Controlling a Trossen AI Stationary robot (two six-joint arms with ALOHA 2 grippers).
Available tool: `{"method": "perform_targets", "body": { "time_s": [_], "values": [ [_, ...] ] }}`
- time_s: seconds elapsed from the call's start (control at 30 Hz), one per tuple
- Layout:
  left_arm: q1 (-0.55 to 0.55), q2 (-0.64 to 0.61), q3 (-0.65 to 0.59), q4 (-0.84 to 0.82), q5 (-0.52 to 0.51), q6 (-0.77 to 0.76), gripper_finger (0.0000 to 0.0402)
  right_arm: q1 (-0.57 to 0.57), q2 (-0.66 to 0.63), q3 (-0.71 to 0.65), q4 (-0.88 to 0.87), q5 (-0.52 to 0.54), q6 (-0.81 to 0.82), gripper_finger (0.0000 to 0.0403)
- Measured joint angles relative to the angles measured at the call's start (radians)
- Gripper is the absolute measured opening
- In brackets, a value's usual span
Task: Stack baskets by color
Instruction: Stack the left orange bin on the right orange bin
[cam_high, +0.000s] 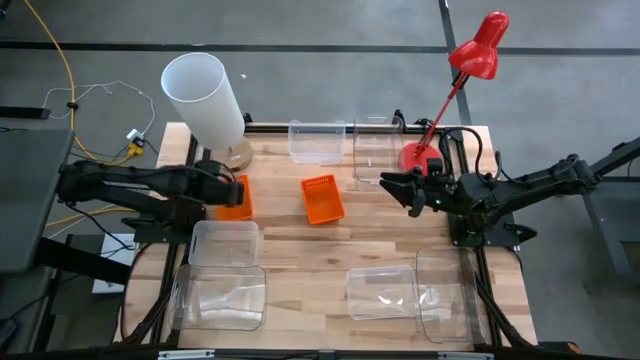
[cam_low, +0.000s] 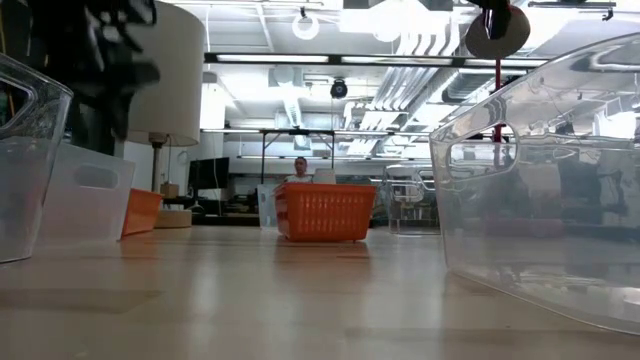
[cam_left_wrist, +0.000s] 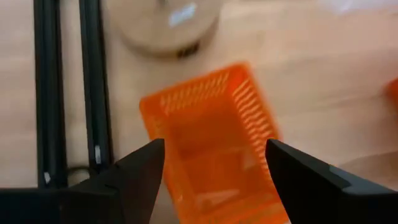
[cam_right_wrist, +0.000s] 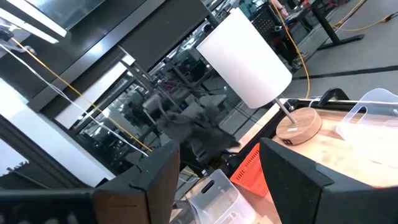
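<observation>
The middle orange basket (cam_high: 322, 199) is open and gets wider at its rim. The other orange basket (cam_high: 236, 207) will fit inside the middle one when I lower it.
One orange basket (cam_high: 322, 198) stands on its base at the middle of the table, also in the low view (cam_low: 325, 212). A second orange basket (cam_high: 238, 200) stands at the left, near the white lamp's wooden foot (cam_high: 236, 155). My left gripper (cam_high: 226, 190) hangs open over this basket, pointing steeply down. In the left wrist view its fingers (cam_left_wrist: 214, 163) stand on either side of the basket (cam_left_wrist: 211, 143), above it and apart from it. My right gripper (cam_high: 405, 188) is open, held level above the table right of centre, with nothing between its fingers (cam_right_wrist: 221, 171).
Clear bins stand at the far edge (cam_high: 318, 141) (cam_high: 375, 150), at the near left (cam_high: 224, 243) (cam_high: 220, 297) and at the near right (cam_high: 382, 293) (cam_high: 447, 295). A white lamp shade (cam_high: 205, 97) leans over the far left. A red desk lamp (cam_high: 480, 45) stands far right.
</observation>
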Motion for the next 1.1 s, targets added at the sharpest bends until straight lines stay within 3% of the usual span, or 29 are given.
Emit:
{"method": "perform_targets", "body": {
  "time_s": [0.07, 0.23, 0.43, 0.63, 0.97, 1.1],
  "values": [
    [0.013, 0.019, -0.069, 0.032, 0.031, -0.034, 0.0266, 0.0, 0.0, 0.0, -0.006, 0.0, 0.0, 0.0209],
    [0.097, 0.074, -0.073, 0.045, -0.011, -0.058, 0.0266, 0.0, 0.0, 0.0, -0.018, -0.001, 0.0, 0.0209],
    [0.213, 0.131, -0.113, 0.073, -0.035, -0.023, 0.0266, 0.0, 0.0, 0.0, -0.03, -0.004, 0.005, 0.0209],
    [0.31, 0.235, -0.125, 0.103, 0.002, 0.037, 0.0266, 0.0, 0.0, 0.0, -0.033, -0.004, 0.008, 0.0209],
    [0.332, 0.333, -0.125, 0.139, 0.075, 0.108, 0.0265, 0.0, 0.0, 0.0, -0.036, -0.003, 0.001, 0.0209],
    [0.332, 0.353, -0.125, 0.141, 0.078, 0.108, 0.0244, 0.0, 0.0, 0.0, -0.038, -0.003, 0.001, 0.0209]
  ]
}}
